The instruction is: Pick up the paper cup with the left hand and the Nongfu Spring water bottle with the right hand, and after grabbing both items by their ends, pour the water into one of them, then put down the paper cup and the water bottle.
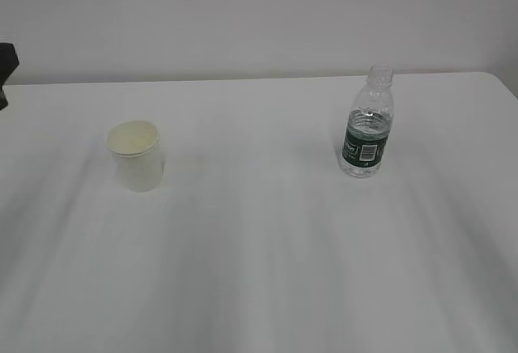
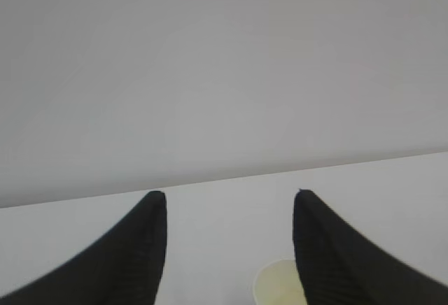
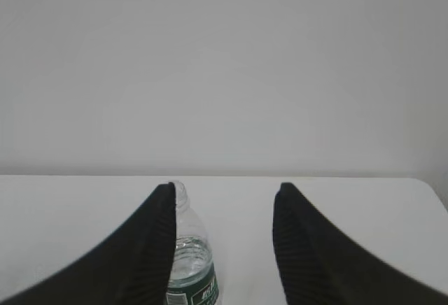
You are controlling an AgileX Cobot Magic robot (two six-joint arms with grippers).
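The paper cup (image 1: 136, 155) is upright and clear of the water bottle, so my left gripper should keep going toward the cup's side (image 1: 139, 172) until the fingers open wide there.
The white paper cup (image 1: 135, 155) stands upright on the left of the table, its cream inside showing. The C'estbon water bottle (image 1: 368, 125) stands upright on the right, capless, with a green label and clear water (image 1: 370, 116) in it. Neither arm reaches into the exterior view near them. In the left wrist view my left gripper (image 2: 229, 194) is open and holds nothing; the cup (image 2: 274, 285) lies ahead and below, partly behind the right finger (image 2: 329, 256). My right gripper (image 3: 225, 187) is open too, and the bottle (image 3: 190, 263) stands beyond it, half hidden by the left finger (image 3: 136, 256).
The white table (image 1: 259, 272) runs back to a pale wall, and its far right corner (image 1: 495, 76) shows. A dark object (image 1: 6, 68) pokes in at the left edge of the exterior view.
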